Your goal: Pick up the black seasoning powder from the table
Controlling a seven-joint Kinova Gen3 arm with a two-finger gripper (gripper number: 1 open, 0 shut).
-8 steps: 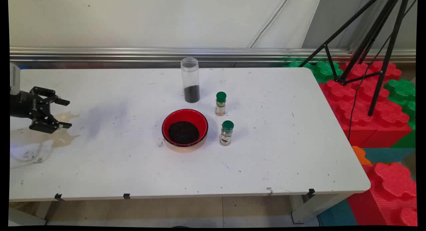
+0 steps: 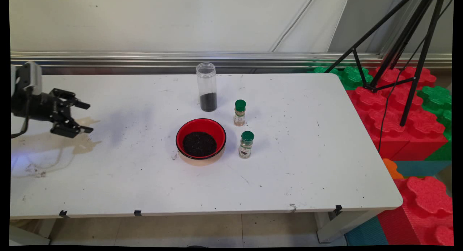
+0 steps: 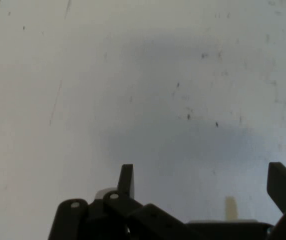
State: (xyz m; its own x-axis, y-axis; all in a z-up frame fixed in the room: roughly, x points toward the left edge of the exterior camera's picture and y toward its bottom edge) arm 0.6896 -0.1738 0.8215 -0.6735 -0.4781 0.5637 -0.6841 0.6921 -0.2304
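Observation:
My gripper will pour, and the dark grains (image 2: 208, 102) will slide along the jar's side and stream out, because the clear jar's threaded opening (image 2: 206, 69) is uncapped.
My black gripper (image 2: 86, 117) hangs open and empty over the table's left side, pointing right, above its own brownish shadow (image 2: 54, 142). In the hand view the gripper (image 3: 202, 177) shows only bare white tabletop (image 3: 147, 80) between its spread fingers. Well to its right stands a red bowl (image 2: 201, 138) filled with dark grains. Behind the bowl is a tall clear jar (image 2: 207, 86) with dark grains in its bottom. Two small spice bottles with green caps stand right of the bowl, one farther back (image 2: 240, 113) and one nearer (image 2: 246, 144).
A metal rail (image 2: 181, 57) runs along the wall behind the table. Right of the table are red and green foam blocks (image 2: 398, 110) and a black tripod (image 2: 405, 45). The table's near edge (image 2: 181, 210) carries small black clips.
The gripper has moved right and slightly up, farther over the table, still open.

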